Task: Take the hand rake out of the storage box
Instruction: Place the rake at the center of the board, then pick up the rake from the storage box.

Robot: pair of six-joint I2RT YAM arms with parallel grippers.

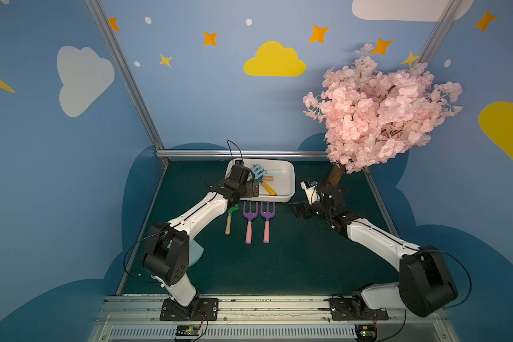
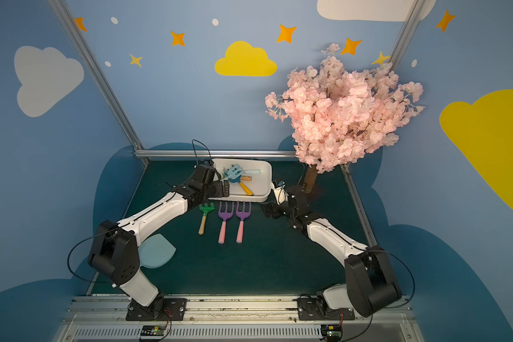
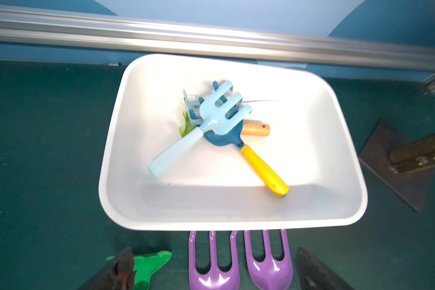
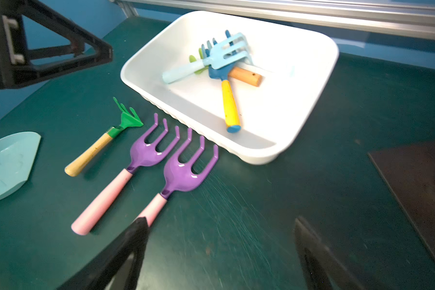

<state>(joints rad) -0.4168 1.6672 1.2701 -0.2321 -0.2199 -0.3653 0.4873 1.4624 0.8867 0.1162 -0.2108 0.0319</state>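
The light-blue hand rake's handle (image 4: 184, 72) faces away from the robot's right gripper, so the left gripper should grasp that handle (image 3: 174, 153) and hand the rake over to the right gripper.
The white storage box (image 1: 292, 177) (image 3: 236, 208) stands at the back of the table. Inside it a light-blue hand rake (image 3: 211, 118) (image 4: 221, 56) lies across a dark-blue rake with a yellow handle (image 3: 261, 165) (image 1: 268, 188). A wooden handle (image 3: 255, 129) pokes out from under both. My left gripper (image 1: 251, 188) (image 3: 214, 253) hovers open and empty at the box's front left rim, above the tools laid in front of it. My right gripper (image 1: 296, 208) (image 4: 220, 221) is open and empty over bare mat, right of the box's front corner.
In front of the box lie a green rake with a wooden handle (image 2: 205, 211) (image 4: 93, 153) and two purple forks with pink handles (image 1: 249, 213) (image 1: 267, 211). A pale-blue scoop (image 2: 156, 251) sits near the left arm. A pink blossom tree (image 1: 379, 109) rises at the back right.
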